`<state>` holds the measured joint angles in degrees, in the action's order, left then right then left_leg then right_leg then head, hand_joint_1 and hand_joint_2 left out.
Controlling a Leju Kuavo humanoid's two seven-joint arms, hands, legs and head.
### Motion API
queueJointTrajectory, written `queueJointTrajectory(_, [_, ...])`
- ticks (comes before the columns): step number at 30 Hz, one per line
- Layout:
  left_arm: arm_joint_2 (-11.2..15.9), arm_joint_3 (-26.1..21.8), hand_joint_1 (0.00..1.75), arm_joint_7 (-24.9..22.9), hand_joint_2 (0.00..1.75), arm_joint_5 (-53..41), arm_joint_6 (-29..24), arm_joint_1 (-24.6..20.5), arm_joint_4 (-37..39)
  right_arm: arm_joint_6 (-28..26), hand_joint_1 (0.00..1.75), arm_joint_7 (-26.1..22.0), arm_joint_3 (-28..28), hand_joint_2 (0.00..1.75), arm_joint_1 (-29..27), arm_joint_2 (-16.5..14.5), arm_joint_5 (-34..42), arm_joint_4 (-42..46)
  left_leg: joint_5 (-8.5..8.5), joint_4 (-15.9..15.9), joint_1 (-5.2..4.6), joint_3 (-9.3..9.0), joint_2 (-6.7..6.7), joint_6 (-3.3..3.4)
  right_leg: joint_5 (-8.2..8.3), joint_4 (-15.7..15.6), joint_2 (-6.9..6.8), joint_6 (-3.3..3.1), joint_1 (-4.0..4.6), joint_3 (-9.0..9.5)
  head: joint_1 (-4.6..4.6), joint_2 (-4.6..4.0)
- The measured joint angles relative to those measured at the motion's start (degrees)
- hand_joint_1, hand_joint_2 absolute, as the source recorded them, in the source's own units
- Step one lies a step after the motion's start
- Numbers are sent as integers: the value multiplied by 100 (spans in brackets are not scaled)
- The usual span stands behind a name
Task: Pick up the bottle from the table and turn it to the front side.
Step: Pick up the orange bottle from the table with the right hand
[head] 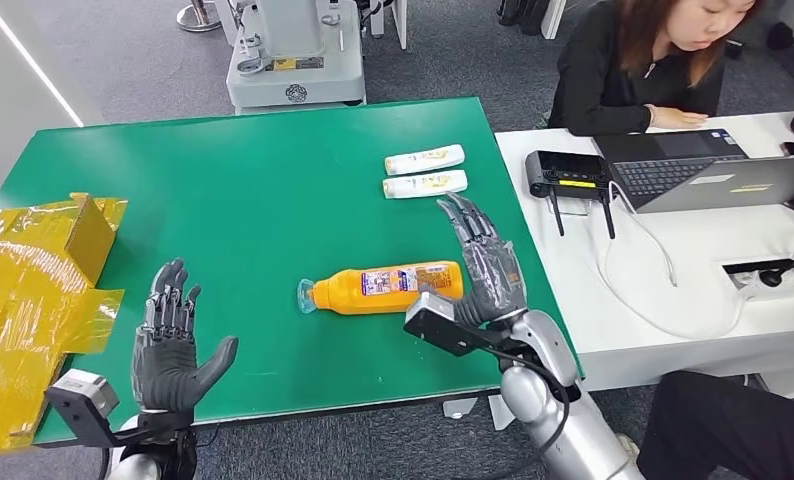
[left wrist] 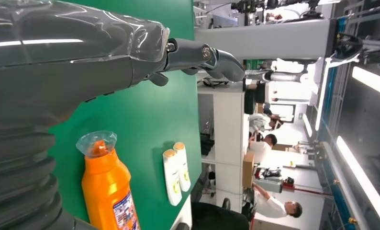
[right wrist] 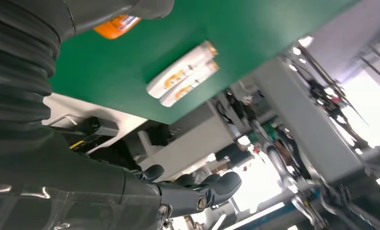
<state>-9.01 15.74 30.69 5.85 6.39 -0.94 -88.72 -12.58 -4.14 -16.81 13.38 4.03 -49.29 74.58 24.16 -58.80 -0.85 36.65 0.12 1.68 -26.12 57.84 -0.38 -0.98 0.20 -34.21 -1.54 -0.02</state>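
Observation:
My gripper will bring a hidden front label into view when it turns the orange bottle [head: 388, 288], because small print [head: 434, 278] by the bottle's base shows that the bottle's back is facing up.
An orange bottle [head: 385, 287] lies on its side on the green table [head: 253, 200], clear cap toward my left, label facing up. The left wrist view shows the orange bottle [left wrist: 106, 189] cap-first, and a sliver of the orange bottle [right wrist: 115, 25] appears in the right wrist view. My right hand [head: 485, 262] is open just beyond the bottle's base end, fingers stretched toward the far side, close to it; contact cannot be told. My left hand [head: 173, 343] is open near the table's front edge, well left of the bottle, palm facing right and empty.
Two small white tubes [head: 425, 172] lie side by side behind the bottle. Crumpled yellow packaging [head: 33, 290] covers the table's left end. A white desk [head: 673, 250] to the right holds a router and laptop, with a person seated behind it.

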Motion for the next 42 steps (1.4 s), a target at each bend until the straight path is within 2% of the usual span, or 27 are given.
queueJointTrajectory(6, [12, 10, 0, -82, 175, 122, 102, -86, 127, 1168, 0, 666, -313, 175, 756, 102, -432, -917, 0, 0, 1, 0, 2, -1, 0, 1, 2, 0, 1, -2, 1, 0])
queueJointTrajectory(11, [12, 11, 0, -303, 175, 274, 261, -188, 211, 2117, 0, 482, -613, 175, 1467, 102, 170, -1977, -1, 0, 2, 1, 0, -2, -1, 3, 0, -1, 2, -2, 0, 0])
queueJointTrajectory(17, [13, 10, 0, -444, 175, 546, 443, -321, 360, 2639, 0, 341, -1038, 175, 1994, 100, 330, -3037, -2, 0, 1, 2, -4, -1, 0, 3, -2, 0, 1, -1, 1, 0])
queueJointTrajectory(25, [13, 9, 0, -801, 175, 1322, 794, -431, 529, 3247, 0, 439, -1691, 175, 2541, 100, 111, -3793, -1, -1, 1, 0, -1, -1, 0, 2, 0, 0, 1, -1, 1, 0])
queueJointTrajectory(26, [13, 9, 0, -858, 175, 1451, 840, -435, 551, 3340, 4, 438, -1780, 175, 2619, 100, 90, -3873, -1, 0, 1, -1, 0, -1, 0, 2, 0, -1, 1, -1, 1, 0])
queueJointTrajectory(27, [13, 9, 0, -896, 175, 1549, 869, -438, 572, 3418, 18, 435, -1867, 175, 2696, 100, 66, -3945, -2, 0, 1, -2, 0, -1, 0, 2, 1, -1, 1, -1, 1, 0])
queueJointTrajectory(30, [14, 7, 0, -951, 175, 1726, 903, -446, 628, 3539, 145, 407, -2069, 175, 2871, 100, 48, -4102, -2, 0, 2, -4, 1, -1, 0, 3, 1, -1, 1, 1, 1, 0])
queueJointTrajectory(31, [14, 4, 0, -956, 175, 1757, 900, -447, 644, 3542, 175, 396, -2118, 175, 2906, 101, 59, -4135, -2, 0, 2, -4, 1, -1, 0, 3, 1, -1, 1, 1, 1, 0])
queueJointTrajectory(42, [111, -38, 0, -866, 175, 1895, 703, -441, 705, 2992, 175, 402, -2557, 175, 2971, 106, 248, -4230, -1, 0, 3, -7, 7, -2, 0, 3, 8, -2, 2, 2, 1, 0])
